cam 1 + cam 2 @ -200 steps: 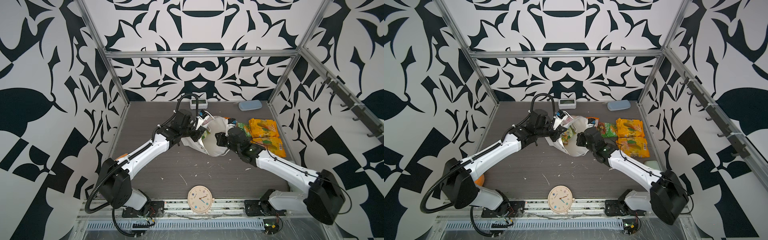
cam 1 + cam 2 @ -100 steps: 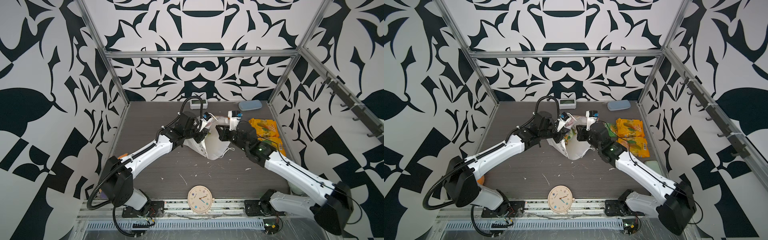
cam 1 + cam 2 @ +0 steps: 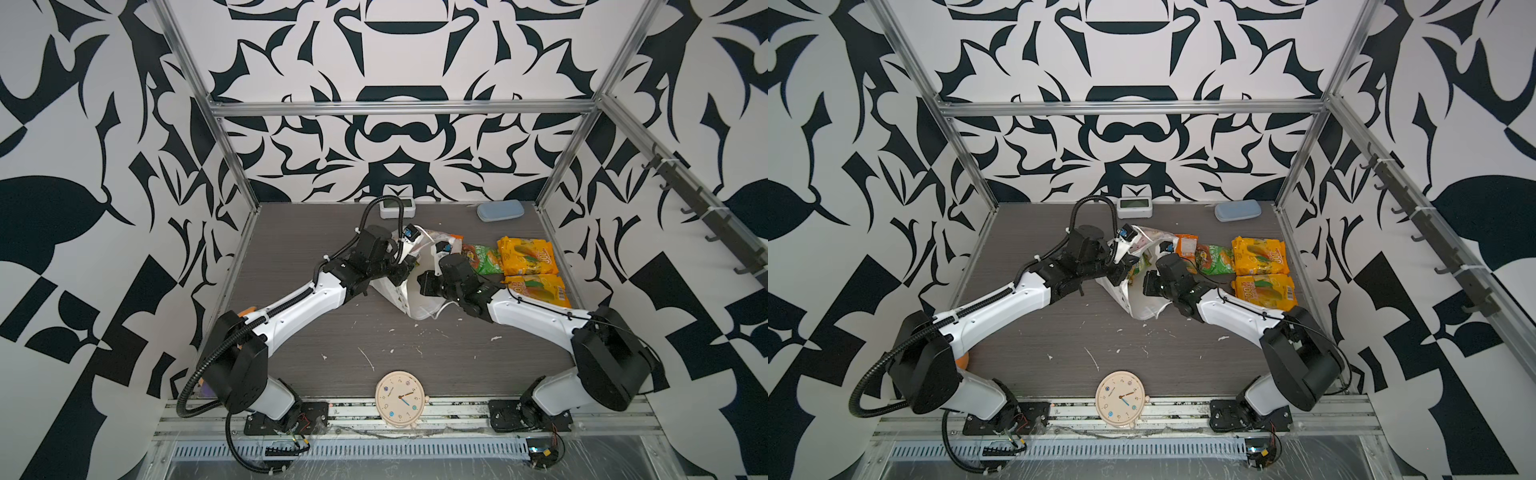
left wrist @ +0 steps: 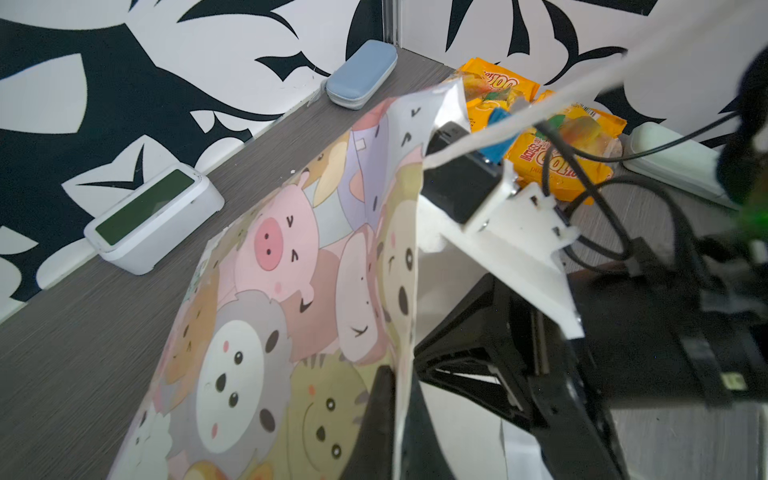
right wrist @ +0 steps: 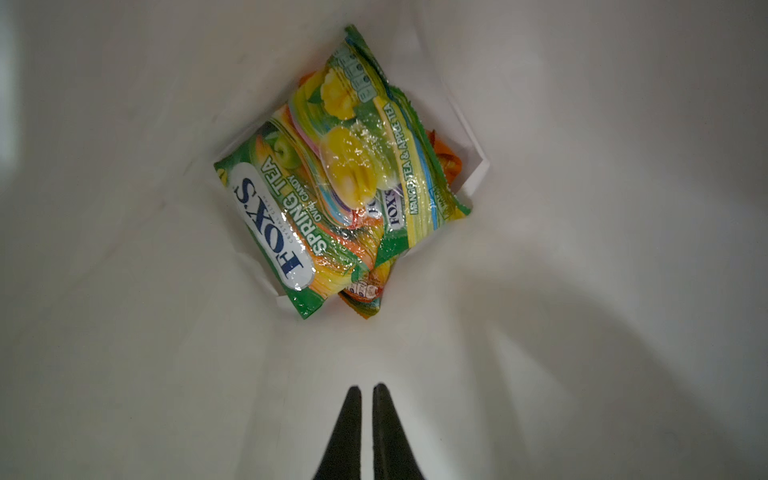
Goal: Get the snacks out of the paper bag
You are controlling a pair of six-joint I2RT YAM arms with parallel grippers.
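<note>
I should reach in deeper for the green FOX'S packet's near end [image 5: 310, 289], because that end lies past my right gripper's fingers.
The white paper bag [image 3: 409, 297] [image 3: 1136, 301] stands tilted at mid-table, its animal-face side [image 4: 291, 270] filling the left wrist view. My left gripper [image 4: 397, 374] [image 3: 409, 266] is shut on the bag's rim. My right gripper [image 5: 368, 390] reaches into the bag's mouth, its jaws almost together with nothing between them. At the bag's bottom lie two green FOX'S packets [image 5: 291, 216] [image 5: 399, 166] over an orange one [image 5: 365, 301]. On the table to the right of the bag lie two yellow-orange packets [image 3: 527, 255] [image 3: 538, 289], a green one [image 3: 484, 259] and an orange one [image 3: 1185, 247].
A round clock [image 3: 400, 399] lies at the front edge. A white digital clock [image 3: 397, 206] and a blue case [image 3: 500, 210] sit by the back wall. White scraps [image 3: 365, 357] dot the table. An orange object [image 3: 962, 360] shows behind the left arm's base.
My right arm rose above the bag, then came back down into its mouth while its jaws narrowed. My left gripper kept its hold on the rim.
</note>
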